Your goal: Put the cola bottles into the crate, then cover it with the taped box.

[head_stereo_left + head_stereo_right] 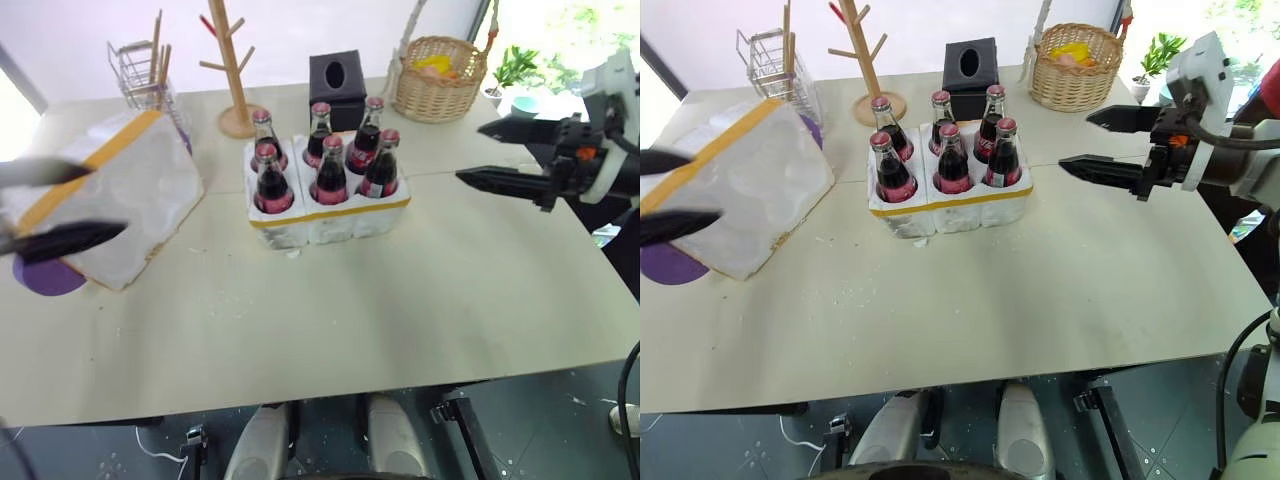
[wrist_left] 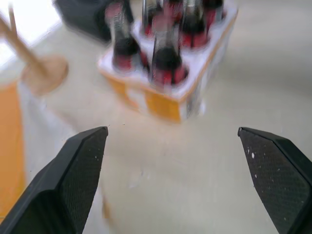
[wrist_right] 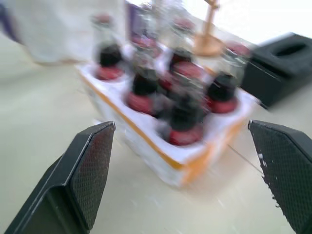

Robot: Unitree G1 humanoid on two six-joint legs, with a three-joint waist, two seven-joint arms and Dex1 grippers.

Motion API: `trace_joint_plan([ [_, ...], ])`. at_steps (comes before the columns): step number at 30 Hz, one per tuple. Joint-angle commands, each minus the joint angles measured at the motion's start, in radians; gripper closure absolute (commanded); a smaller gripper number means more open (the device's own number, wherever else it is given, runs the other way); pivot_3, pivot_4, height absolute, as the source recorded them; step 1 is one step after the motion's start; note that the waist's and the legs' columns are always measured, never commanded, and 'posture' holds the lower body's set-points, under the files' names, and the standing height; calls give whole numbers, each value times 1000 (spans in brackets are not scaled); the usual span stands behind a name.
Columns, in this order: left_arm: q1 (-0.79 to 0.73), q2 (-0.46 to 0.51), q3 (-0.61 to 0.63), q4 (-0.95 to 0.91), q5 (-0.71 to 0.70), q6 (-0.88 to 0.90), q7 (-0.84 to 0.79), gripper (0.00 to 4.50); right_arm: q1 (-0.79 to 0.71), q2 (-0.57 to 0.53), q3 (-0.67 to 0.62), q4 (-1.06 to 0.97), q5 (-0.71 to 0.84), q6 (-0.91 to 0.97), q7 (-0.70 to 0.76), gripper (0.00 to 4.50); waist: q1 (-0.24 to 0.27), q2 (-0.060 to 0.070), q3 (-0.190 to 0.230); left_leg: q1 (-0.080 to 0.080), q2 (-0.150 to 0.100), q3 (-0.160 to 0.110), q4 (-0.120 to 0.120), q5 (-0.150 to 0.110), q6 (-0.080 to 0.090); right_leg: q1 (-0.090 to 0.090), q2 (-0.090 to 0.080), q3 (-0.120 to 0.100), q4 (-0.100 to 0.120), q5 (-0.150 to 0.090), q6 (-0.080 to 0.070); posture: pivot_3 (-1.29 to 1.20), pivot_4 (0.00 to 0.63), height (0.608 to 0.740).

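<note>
The purple disc [image 1: 50,277] sticks out from the taped box's edge like a handle, so I expect the whole taped box [image 1: 118,205] to come along when I lift it.
Several cola bottles [image 1: 330,172] with red labels stand upright in the wells of the crate [image 1: 330,218], a low white foam tray with a yellow band, at the table's middle. The taped box [image 1: 120,195], a taller white foam shell with a yellow tape band, lies tilted at the left. My left gripper [image 1: 105,202] hovers open in front of the taped box, holding nothing. My right gripper [image 1: 470,152] hangs open to the right of the crate, apart from it, pointing toward the bottles. Both wrist views look at the crate [image 2: 170,97] [image 3: 175,161] between wide open fingers.
Behind the crate stand a black tissue box [image 1: 336,82], a wooden peg stand [image 1: 232,70], a wire rack [image 1: 140,65] and a wicker basket [image 1: 437,78]. A purple handle is fixed to the taped box's near end. The table's front edge runs below the crate.
</note>
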Motion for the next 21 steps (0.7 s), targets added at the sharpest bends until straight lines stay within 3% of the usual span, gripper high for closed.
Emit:
trace_joint_plan([
  [1, 153, 39, 203, 90, 190, -59, -176, 0, -53, -21, -17, 6, 49, -13, 58, 21, 0, 0, 0, 0, 0, 0, 0, 0, 0, 0, 0, 0, 0, 0, 0, 0, 150, 734],
  [5, 335, 67, 247, 256, 356, -211, -245, 0, -111, -6, 31, 39, 37, -48, 95, 21, 1, 0, 0, -1, 1, 0, -1, -3, -5, -3, -1, 0, -1, 1, -2, 0, 150, 734],
  [9, 323, 118, 91, 447, 417, -334, -215, 0, -163, 13, 53, 45, 61, -38, 110, 21, 2, 0, 0, -3, 2, 0, -2, -3, -6, -5, -3, 0, -1, 1, -2, 0, 150, 734],
  [15, 62, 206, -362, 694, 383, -455, -119, 0, -177, 33, 59, -4, 88, -8, 84, 21, 3, 0, 0, -6, 2, 0, -4, -4, -7, -8, -1, 0, -2, 1, -1, 0, 150, 734],
  [18, -217, 186, -643, 778, 409, -475, -102, 0, -156, 35, 41, -36, 103, 11, 47, 21, 6, -1, 0, -7, 2, 1, -4, -3, -6, -11, 0, 0, 0, 3, 2, 0, 150, 734],
  [21, -477, 127, -848, 882, 493, -507, -118, 0, -135, 34, 12, -69, 122, 34, 6, 21, 15, -1, 0, -7, 3, 1, -4, -3, -5, -11, 2, 0, 2, 4, 3, 0, 150, 734],
])
